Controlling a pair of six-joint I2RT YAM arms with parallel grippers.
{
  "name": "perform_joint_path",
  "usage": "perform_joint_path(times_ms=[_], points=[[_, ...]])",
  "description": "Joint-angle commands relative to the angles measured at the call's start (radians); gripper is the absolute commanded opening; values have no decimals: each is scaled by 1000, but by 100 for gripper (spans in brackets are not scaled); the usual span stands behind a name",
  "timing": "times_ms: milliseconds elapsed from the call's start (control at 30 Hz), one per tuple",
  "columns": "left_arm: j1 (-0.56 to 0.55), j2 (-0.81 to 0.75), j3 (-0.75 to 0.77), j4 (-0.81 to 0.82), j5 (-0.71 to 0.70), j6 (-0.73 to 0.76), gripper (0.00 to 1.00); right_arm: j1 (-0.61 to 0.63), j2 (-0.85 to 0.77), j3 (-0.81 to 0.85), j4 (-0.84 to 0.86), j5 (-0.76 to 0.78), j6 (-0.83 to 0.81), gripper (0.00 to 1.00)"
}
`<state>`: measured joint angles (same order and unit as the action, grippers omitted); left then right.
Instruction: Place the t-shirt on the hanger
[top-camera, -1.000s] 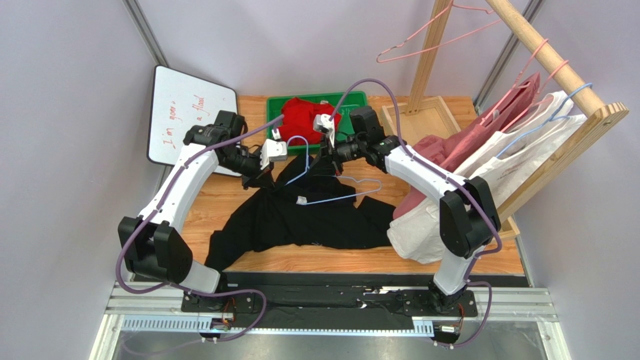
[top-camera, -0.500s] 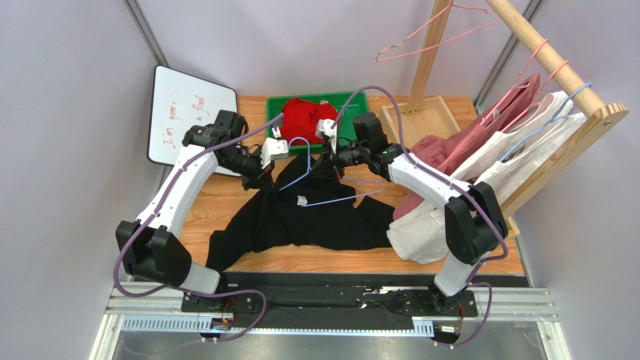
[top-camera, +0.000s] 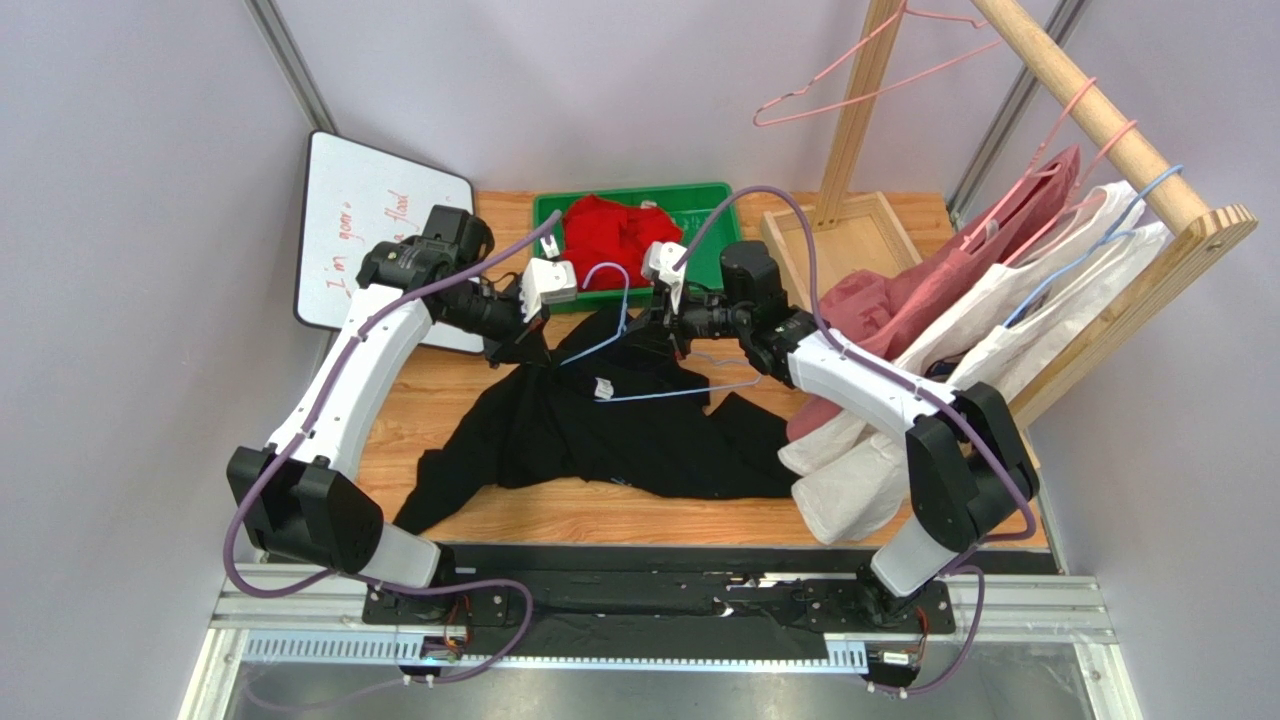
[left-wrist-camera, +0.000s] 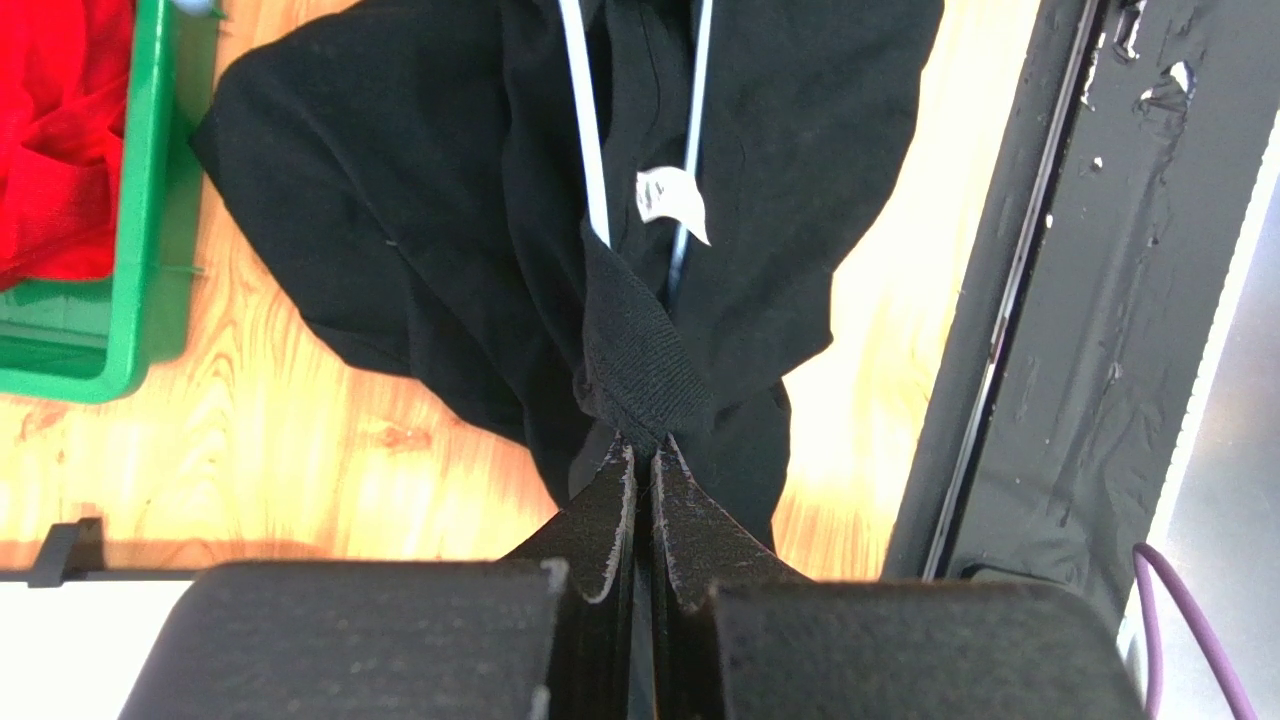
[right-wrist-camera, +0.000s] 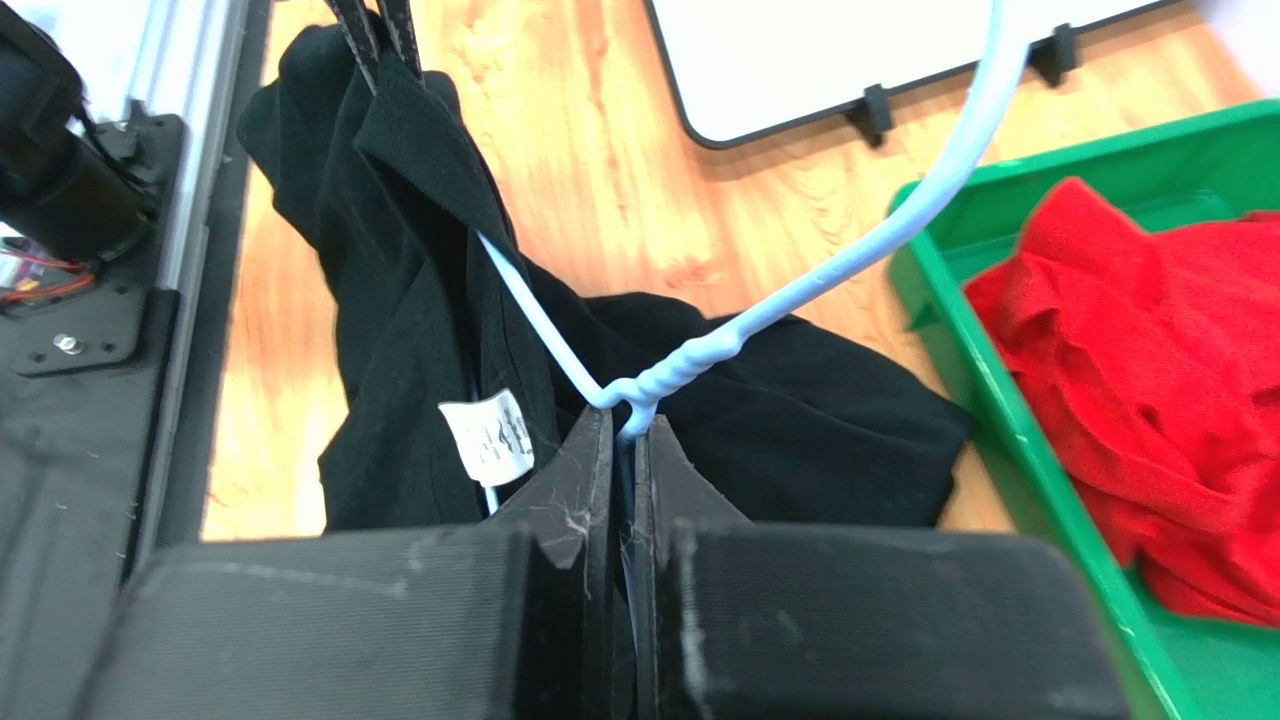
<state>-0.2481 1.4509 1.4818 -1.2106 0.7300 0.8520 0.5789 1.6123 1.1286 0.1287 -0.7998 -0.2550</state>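
The hanger's other end (top-camera: 756, 381) is lying outside the t-shirt's collar, so the robot's left gripper should clamp the collar onto the hanger's inserted arm (top-camera: 595, 348) to free the right gripper.
The black t-shirt (top-camera: 631, 435) lies crumpled on the wooden table, its collar end raised. My left gripper (left-wrist-camera: 649, 447) is shut on the ribbed collar (left-wrist-camera: 639, 353), next to the white neck tag (left-wrist-camera: 669, 195). The light-blue hanger (top-camera: 604, 333) has one arm running into the neck opening. My right gripper (right-wrist-camera: 628, 428) is shut on its twisted neck (right-wrist-camera: 684, 368), just below the hook (right-wrist-camera: 917, 203). In the top view the two grippers, left (top-camera: 526, 333) and right (top-camera: 663, 318), stand apart at the back of the shirt. In the right wrist view the left fingers (right-wrist-camera: 383, 30) show pinching the cloth.
A green bin (top-camera: 714, 210) holding a red garment (top-camera: 616, 233) sits right behind the grippers. A whiteboard (top-camera: 361, 240) leans at the back left. On the right a wooden rack (top-camera: 1112, 128) carries pink and white shirts (top-camera: 962, 323) and a pink hanger (top-camera: 872, 75).
Both grippers have moved a little toward the back and right, carrying collar and hanger along. The shirt's body has been dragged slightly after them. Both grips have held.
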Motion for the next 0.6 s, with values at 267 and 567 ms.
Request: perform_joint_path(times_ms=[267,567], points=[[-8,-15,31,-18,35,30,0,-65,-141,-24,-48,-10,-158,0],[-19,20,81,-18,68,7,0,16,-71,-55,240,-3,66,0]])
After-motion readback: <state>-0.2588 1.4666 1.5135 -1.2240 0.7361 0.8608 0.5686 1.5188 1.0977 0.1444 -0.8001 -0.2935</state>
